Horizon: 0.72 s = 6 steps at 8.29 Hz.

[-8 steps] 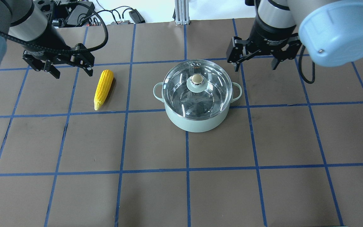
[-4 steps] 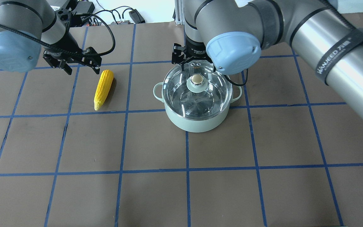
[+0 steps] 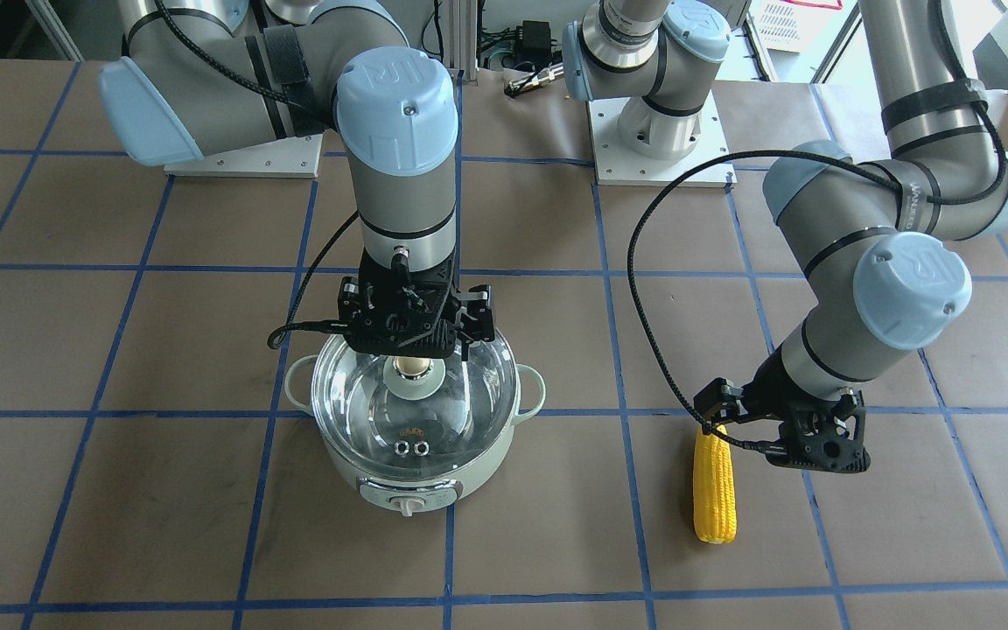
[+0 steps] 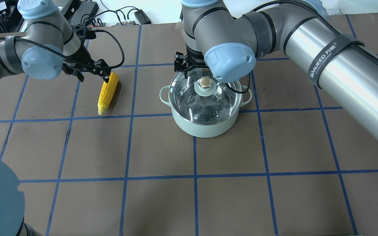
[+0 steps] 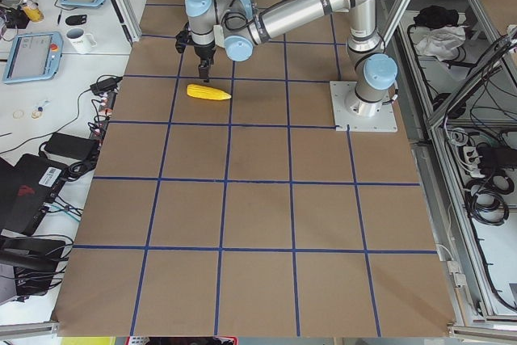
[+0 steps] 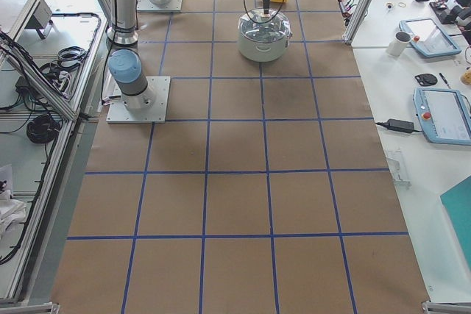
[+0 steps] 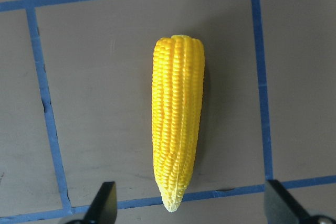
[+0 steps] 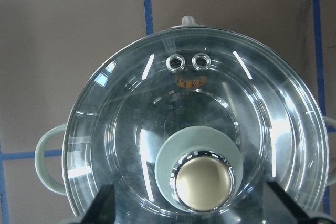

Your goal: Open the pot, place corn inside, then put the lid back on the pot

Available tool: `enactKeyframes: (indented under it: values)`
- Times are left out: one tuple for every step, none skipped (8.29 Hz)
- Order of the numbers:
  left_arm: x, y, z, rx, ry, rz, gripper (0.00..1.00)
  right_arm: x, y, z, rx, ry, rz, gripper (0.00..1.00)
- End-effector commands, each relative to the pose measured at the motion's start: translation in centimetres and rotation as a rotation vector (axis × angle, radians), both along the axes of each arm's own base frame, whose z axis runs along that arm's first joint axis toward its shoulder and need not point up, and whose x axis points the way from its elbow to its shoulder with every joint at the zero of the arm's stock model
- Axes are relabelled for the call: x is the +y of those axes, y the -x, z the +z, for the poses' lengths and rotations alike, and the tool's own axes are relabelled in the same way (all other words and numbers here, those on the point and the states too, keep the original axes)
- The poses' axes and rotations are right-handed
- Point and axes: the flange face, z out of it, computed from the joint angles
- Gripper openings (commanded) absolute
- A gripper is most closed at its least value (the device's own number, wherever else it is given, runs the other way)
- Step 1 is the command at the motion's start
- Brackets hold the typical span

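Observation:
My gripper will lift the glass lid (image 3: pixel 364 420) off in one piece when it raises the beige knob, because the round rim (image 3: pixel 406 479) runs unbroken around the pot's top.
The mint-green pot (image 4: pixel 205 126) stands mid-table with the glass lid (image 4: pixel 220 98) on it. It also shows in the front view (image 3: pixel 416 490). My right gripper (image 3: pixel 415 343) is open and hovers just above the lid. The beige knob (image 8: pixel 203 182) lies between its fingers in the right wrist view. The yellow corn (image 4: pixel 107 93) lies flat on the table, left of the pot. My left gripper (image 4: pixel 93 77) is open and hovers over the corn, not touching it. In the left wrist view the corn (image 7: pixel 177 129) lies lengthwise, its tapered tip between the fingertips (image 7: pixel 107 203).
Brown table cover with a grid of blue tape. Cables and a power brick (image 4: pixel 141 15) lie at the far edge. The arm bases (image 3: pixel 657 131) stand at the robot's side. A side bench holds tablets and a mug (image 6: pixel 402 42).
My right arm has swung from right of the pot to above the lid knob. My left gripper has moved right, over the corn. Pot, lid and corn have not moved.

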Motion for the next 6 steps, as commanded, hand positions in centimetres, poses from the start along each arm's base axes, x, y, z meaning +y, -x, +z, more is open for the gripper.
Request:
enactKeyframes:
  values:
    - [-1.8, -0.5, -7.6, 0.01, -0.085, -0.039, 1.0, -0.1, 0.0, -1.1, 0.008, -0.013, -0.006, 0.99]
    - [-2.5, -0.6, -8.4, 0.006, -0.053, -0.057, 1.0, -0.1, 0.0, -1.1, 0.008, -0.011, -0.006, 0.99]
    - [-2.7, -0.6, -9.8, 0.009, -0.069, -0.059, 1.0, -0.2, -0.1, -1.5, 0.013, -0.013, 0.002, 0.99]
    - [-2.8, -0.6, -10.7, 0.01, -0.075, -0.057, 1.0, -0.4, 0.4, -1.9, 0.052, -0.009, 0.002, 0.99]
    - [-2.9, -0.7, -11.4, 0.011, -0.077, -0.062, 1.0, -0.2, 0.3, -2.7, 0.055, -0.023, -0.007, 0.99]
    - [-3.1, -0.6, -11.5, 0.016, -0.066, -0.054, 1.0, -0.1, 0.5, -3.2, 0.06, -0.032, -0.01, 0.95]
